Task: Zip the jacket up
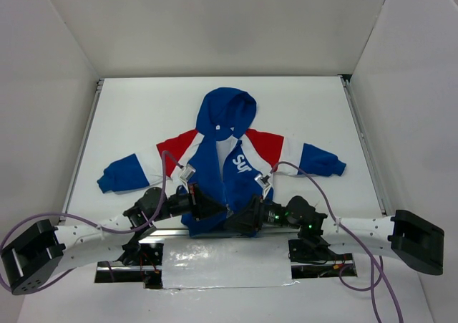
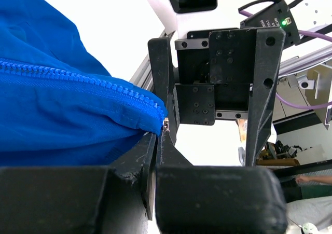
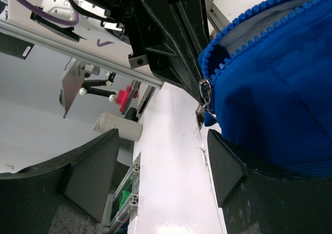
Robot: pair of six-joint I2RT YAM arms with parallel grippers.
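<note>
Next, I shift my open right gripper over to straddle the tab before closing, since one of its fingers lines up with the zip slider's pull tab.
The jacket lies flat on the white table, hood away from me, sleeves spread, front open along the zip. My left gripper is at the bottom hem. In the left wrist view it is shut on the hem corner of the jacket, right at the end of the zip teeth. My right gripper faces it from the right and is open. In the right wrist view its fingers stand wide apart, with the metal zip slider at the bottom of the zip, where both rows of teeth meet, just ahead of the right finger.
An aluminium rail and a silver taped sheet run along the near table edge between the arm bases. Purple cables loop over both arms. White walls enclose the table on three sides.
</note>
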